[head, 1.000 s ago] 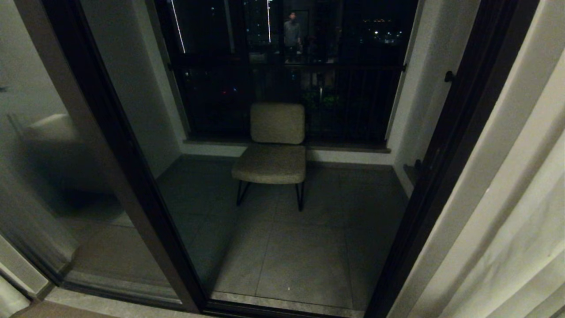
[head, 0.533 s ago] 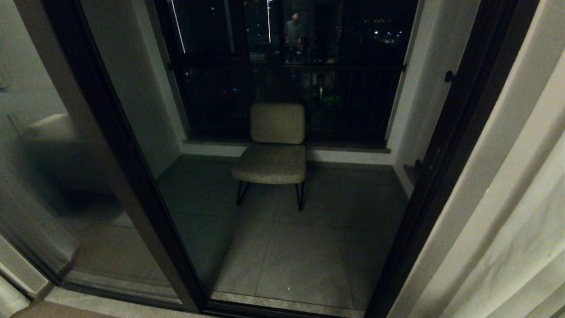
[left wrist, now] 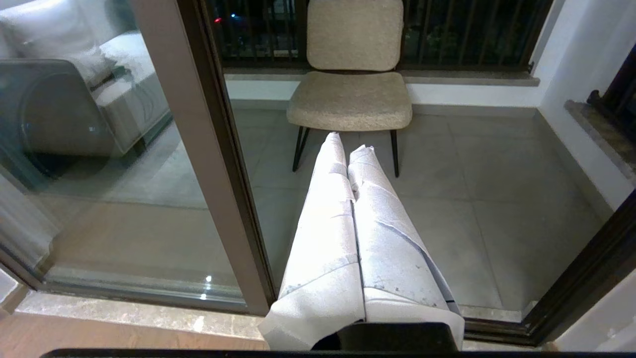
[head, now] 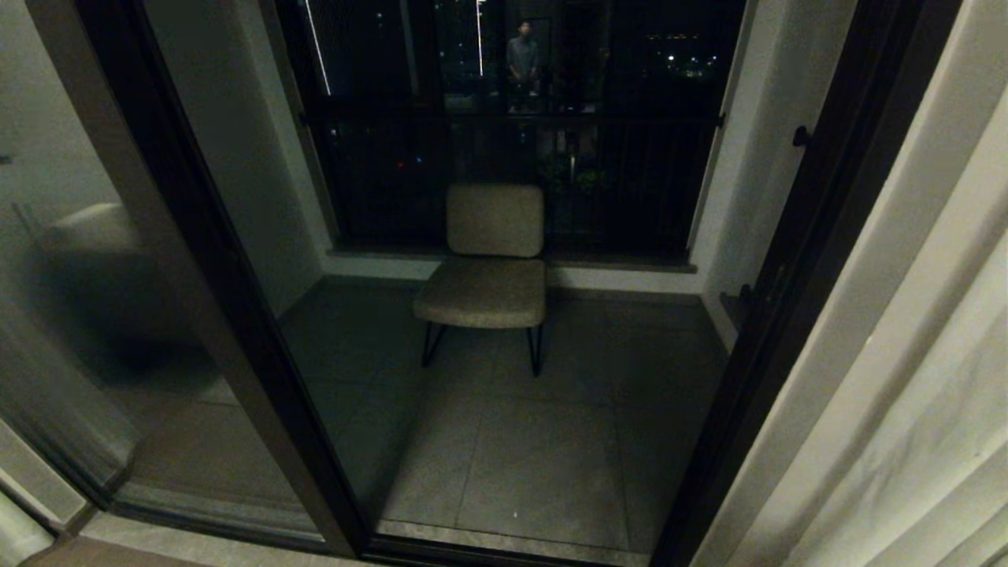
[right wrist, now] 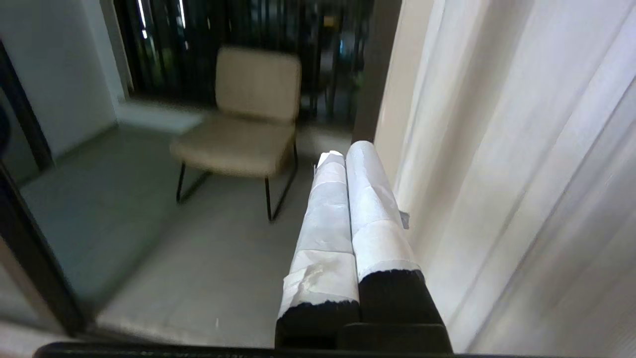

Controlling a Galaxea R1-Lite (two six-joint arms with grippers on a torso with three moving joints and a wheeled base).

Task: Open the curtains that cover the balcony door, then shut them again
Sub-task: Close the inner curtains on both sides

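The curtains' inner edge (right wrist: 415, 113) hangs clear next to the empty fingers of my right gripper. I should keep going toward the curtains' cream folds (right wrist: 471, 149) until the fingers face them, then open.
The curtains (head: 929, 409) hang gathered in cream pleats at the right edge of the head view, leaving the balcony door (head: 102, 331) uncovered; a sliver of pale fabric (head: 12, 539) shows at the bottom left corner. The door's dark frame (head: 236, 315) stands left of the passage to the balcony. Neither gripper appears in the head view. My right gripper (right wrist: 343, 149), its tape-wrapped fingers pressed together, hovers just beside the curtain folds (right wrist: 521, 174) with nothing between them. My left gripper (left wrist: 348, 141) is shut and empty, pointing at the balcony floor beside the door frame (left wrist: 208, 149).
A beige chair (head: 488, 268) on thin black legs stands on the tiled balcony floor (head: 551, 457), before a dark railing (head: 512, 118). A person's reflection (head: 521, 55) shows in the far glass. A stone threshold (left wrist: 124, 318) runs along the door's foot.
The dim dark reflection in the left glass has shifted slightly. Everything else in the head view stands as before.
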